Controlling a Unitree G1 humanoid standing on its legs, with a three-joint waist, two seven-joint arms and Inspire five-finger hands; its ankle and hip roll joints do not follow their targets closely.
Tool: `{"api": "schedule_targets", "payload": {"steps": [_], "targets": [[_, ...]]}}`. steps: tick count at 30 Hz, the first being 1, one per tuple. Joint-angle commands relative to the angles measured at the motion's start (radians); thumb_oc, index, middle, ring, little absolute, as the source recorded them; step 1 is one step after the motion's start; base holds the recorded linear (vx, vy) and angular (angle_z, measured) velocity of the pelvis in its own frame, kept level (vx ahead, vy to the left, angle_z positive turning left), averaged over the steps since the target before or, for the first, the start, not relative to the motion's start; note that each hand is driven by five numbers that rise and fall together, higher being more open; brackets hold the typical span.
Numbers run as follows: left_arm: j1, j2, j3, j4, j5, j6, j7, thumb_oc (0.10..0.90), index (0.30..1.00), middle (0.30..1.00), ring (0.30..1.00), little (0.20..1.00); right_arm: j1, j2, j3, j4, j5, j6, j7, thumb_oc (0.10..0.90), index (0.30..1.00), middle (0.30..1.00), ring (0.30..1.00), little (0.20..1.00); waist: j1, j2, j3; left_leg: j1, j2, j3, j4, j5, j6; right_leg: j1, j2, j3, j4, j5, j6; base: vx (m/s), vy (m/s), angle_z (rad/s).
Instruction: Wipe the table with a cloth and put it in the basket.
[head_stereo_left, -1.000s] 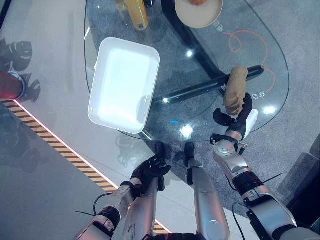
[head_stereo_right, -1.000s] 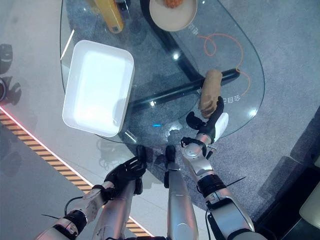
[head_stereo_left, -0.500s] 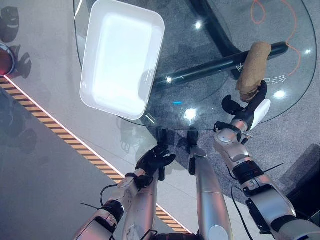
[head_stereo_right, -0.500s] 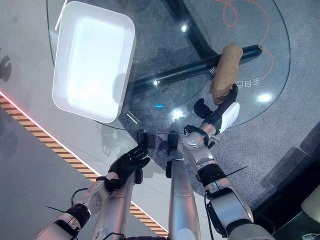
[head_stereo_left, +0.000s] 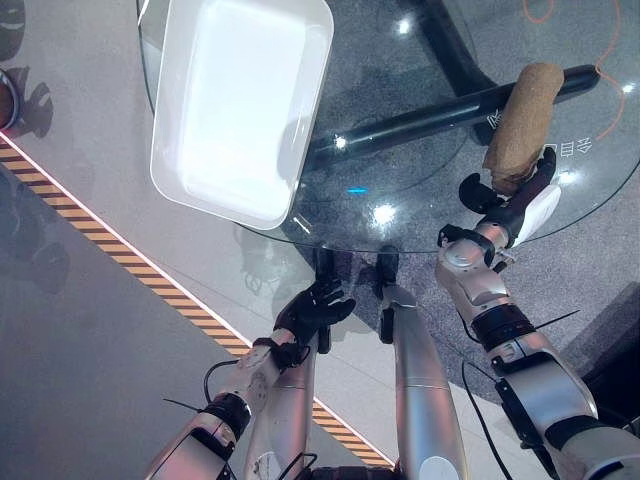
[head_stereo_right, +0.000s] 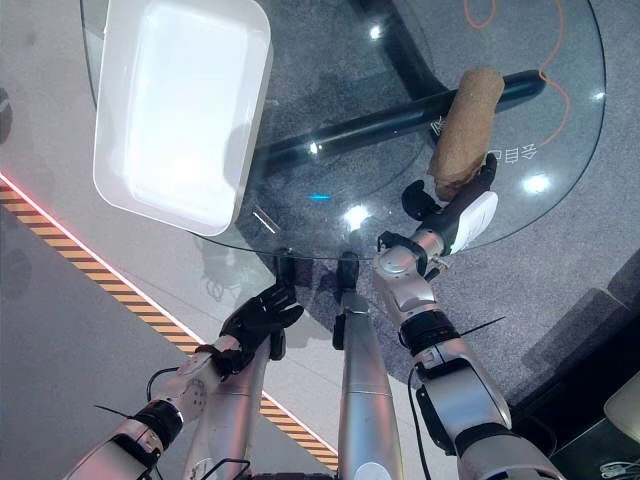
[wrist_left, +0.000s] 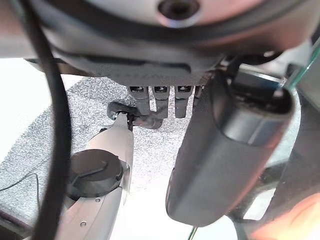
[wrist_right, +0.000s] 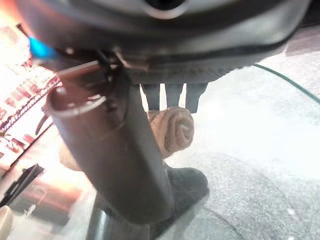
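I see the brown cloth (head_stereo_left: 526, 125) coiled in snug layers at its near end (wrist_right: 182, 131), so I expect it to squash there but stay rolled when I wipe and carry it.
A rolled brown cloth (head_stereo_left: 525, 120) lies on the round glass table (head_stereo_left: 400, 100), toward its right side. My right hand (head_stereo_left: 515, 205) reaches over the table's near edge and is open. Its straight fingers lie against the near end of the cloth (head_stereo_right: 465, 125) and its thumb stands out to the left. In the right wrist view the roll's end (wrist_right: 172, 130) shows just past the fingertips (wrist_right: 172, 92). A white rectangular basket (head_stereo_left: 240, 100) stands on the table's left part. My left hand (head_stereo_left: 310, 310) hangs open below the near table edge, off the glass.
A dark bar of the table's frame (head_stereo_left: 420, 120) runs under the glass from the basket toward the cloth. An orange printed line (head_stereo_right: 480, 12) lies beyond it. A yellow-black striped line (head_stereo_left: 110, 235) crosses the floor on the left.
The camera has tilted, so the whole scene has slid up the picture and spread outward. My right hand has stayed with its fingers alongside the cloth's near end. The left hand stays low.
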Motion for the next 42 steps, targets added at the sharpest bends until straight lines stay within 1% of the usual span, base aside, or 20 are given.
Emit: {"api": "schedule_targets", "payload": {"steps": [1,5,11,13,14,15,17,18,19,20,21,28,37,41,42], "targets": [[0.083,-0.026,-0.076,-0.033,-0.029,0.02,-0.028,0.8,0.9,0.9,0.9,0.9,-0.025,-0.095,-0.034,-0.045,-0.01,-0.046,-0.133,0.8,0.9,0.9,0.9,0.9,-0.003,0.028,-0.019,-0.066,-0.036,-0.045,0.214,-0.127,0.041,0.008,0.0,0.009,-0.163,0.154,0.053,0.0,0.0,0.0],[0.079,-0.023,-0.075,-0.032,-0.032,0.025,-0.035,0.8,0.9,0.9,0.9,0.9,-0.047,-0.097,-0.041,-0.013,0.02,-0.053,-0.138,0.8,0.9,0.9,0.9,0.9,0.003,0.029,-0.019,-0.076,-0.038,-0.049,0.217,-0.127,0.042,-0.001,0.0,0.009,-0.161,0.156,0.054,0.0,0.001,0.02],[0.075,-0.024,-0.078,-0.029,-0.035,0.025,-0.043,0.8,0.9,0.9,0.9,0.9,-0.072,-0.095,-0.035,0.032,0.06,-0.043,-0.094,0.8,0.9,0.9,0.9,0.9,0.01,0.03,-0.019,-0.084,-0.042,-0.056,0.218,-0.127,0.044,-0.009,-0.001,0.008,-0.162,0.16,0.053,0.0,0.0,0.01],[0.074,-0.023,-0.082,-0.03,-0.045,0.025,-0.045,0.8,0.9,0.9,0.9,0.9,-0.082,-0.102,-0.022,0.05,0.083,-0.03,-0.067,0.8,0.9,0.9,0.9,0.9,0.013,0.03,-0.019,-0.089,-0.045,-0.06,0.22,-0.126,0.044,-0.013,-0.001,0.006,-0.161,0.162,0.054,0.0,0.0,0.02],[0.073,-0.024,-0.082,-0.029,-0.047,0.026,-0.046,0.8,0.9,0.9,0.9,0.9,-0.085,-0.103,-0.019,0.059,0.088,-0.031,-0.06,0.731,0.841,0.841,0.841,0.831,0.014,0.031,-0.019,-0.091,-0.045,-0.062,0.221,-0.126,0.044,-0.014,-0.002,0.005,-0.16,0.162,0.054,0.0,0.0,0.0],[0.073,-0.024,-0.082,-0.029,-0.047,0.027,-0.045,0.8,0.9,0.9,0.9,0.9,-0.087,-0.103,-0.018,0.061,0.088,-0.03,-0.056,0.712,0.825,0.825,0.825,0.812,0.015,0.031,-0.019,-0.091,-0.045,-0.063,0.221,-0.126,0.044,-0.015,-0.003,0.004,-0.16,0.162,0.054,0.0,0.0,0.0],[0.072,-0.023,-0.081,-0.031,-0.046,0.03,-0.046,0.8,0.9,0.9,0.9,0.9,-0.092,-0.107,-0.011,0.065,0.089,-0.028,-0.048,0.646,0.768,0.768,0.768,0.746,0.016,0.031,-0.019,-0.093,-0.046,-0.064,0.222,-0.126,0.043,-0.016,-0.003,0.003,-0.16,0.163,0.054,0.0,0.0,0.0],[0.07,-0.022,-0.083,-0.033,-0.046,0.031,-0.047,0.8,0.9,0.9,0.9,0.9,-0.102,-0.112,-0.004,0.073,0.092,-0.027,-0.037,0.377,0.538,0.538,0.538,0.477,0.018,0.032,-0.019,-0.098,-0.047,-0.067,0.224,-0.126,0.043,-0.02,-0.004,0.003,-0.159,0.163,0.055,0.0,0.0,0.0],[0.07,-0.021,-0.083,-0.033,-0.046,0.03,-0.048,0.8,0.9,0.9,0.9,0.9,-0.103,-0.113,-0.003,0.073,0.093,-0.027,-0.036,0.311,0.481,0.481,0.481,0.411,0.018,0.032,-0.019,-0.098,-0.047,-0.067,0.224,-0.126,0.043,-0.021,-0.004,0.003,-0.159,0.163,0.055,0.0,0.0,0.0],[0.071,-0.02,-0.083,-0.033,-0.047,0.032,-0.05,0.8,0.9,0.9,0.9,0.9,-0.11,-0.116,-0.001,0.078,0.094,-0.025,-0.029,0.191,0.378,0.378,0.378,0.291,0.02,0.031,-0.019,-0.099,-0.048,-0.069,0.225,-0.127,0.043,-0.021,-0.003,0.002,-0.158,0.163,0.056,0.0,0.0,0.0],[0.073,-0.016,-0.084,-0.03,-0.051,0.032,-0.056,0.8,0.9,0.9,0.9,0.9,-0.116,-0.12,0.004,0.08,0.093,-0.02,-0.014,0.1,0.3,0.3,0.3,0.2,0.021,0.03,-0.019,-0.101,-0.048,-0.071,0.228,-0.128,0.042,-0.023,-0.002,0.002,-0.154,0.161,0.056,0.0,0.0,0.0],[0.064,-0.024,-0.08,-0.015,-0.05,0.029,-0.06,0.8,0.9,0.9,0.9,0.9,-0.129,-0.116,0.02,0.074,0.096,-0.006,0.012,0.1,0.3,0.3,0.3,0.2,0.024,0.027,-0.019,-0.106,-0.051,-0.074,0.228,-0.126,0.043,-0.027,-0.001,0.0,-0.15,0.159,0.055,0.0,0.0,0.0],[0.069,-0.028,-0.074,-0.019,-0.06,0.032,-0.065,0.8,0.9,0.9,0.9,0.9,-0.125,-0.11,0.019,0.065,0.087,0.005,0.012,0.1,0.3,0.3,0.3,0.2,0.027,0.028,-0.019,-0.112,-0.055,-0.077,0.234,-0.131,0.045,-0.033,-0.001,0.0,-0.144,0.158,0.059,0.0,0.004,0.0],[0.069,-0.028,-0.073,-0.02,-0.063,0.033,-0.068,0.8,0.9,0.9,0.9,0.9,-0.129,-0.11,0.018,0.069,0.087,0.0,0.02,0.1,0.3,0.3,0.3,0.2,0.03,0.027,-0.019,-0.113,-0.056,-0.08,0.234,-0.133,0.047,-0.033,-0.001,-0.003,-0.145,0.159,0.061,0.0,0.0,0.0],[0.072,-0.026,-0.075,-0.026,-0.066,0.034,-0.063,0.8,0.9,0.9,0.9,0.9,-0.13,-0.114,0.02,0.066,0.087,-0.01,0.038,0.1,0.3,0.3,0.3,0.2,0.031,0.026,-0.019,-0.113,-0.056,-0.081,0.234,-0.133,0.047,-0.032,-0.002,-0.003,-0.145,0.158,0.062,0.0,0.0,0.0]]}}
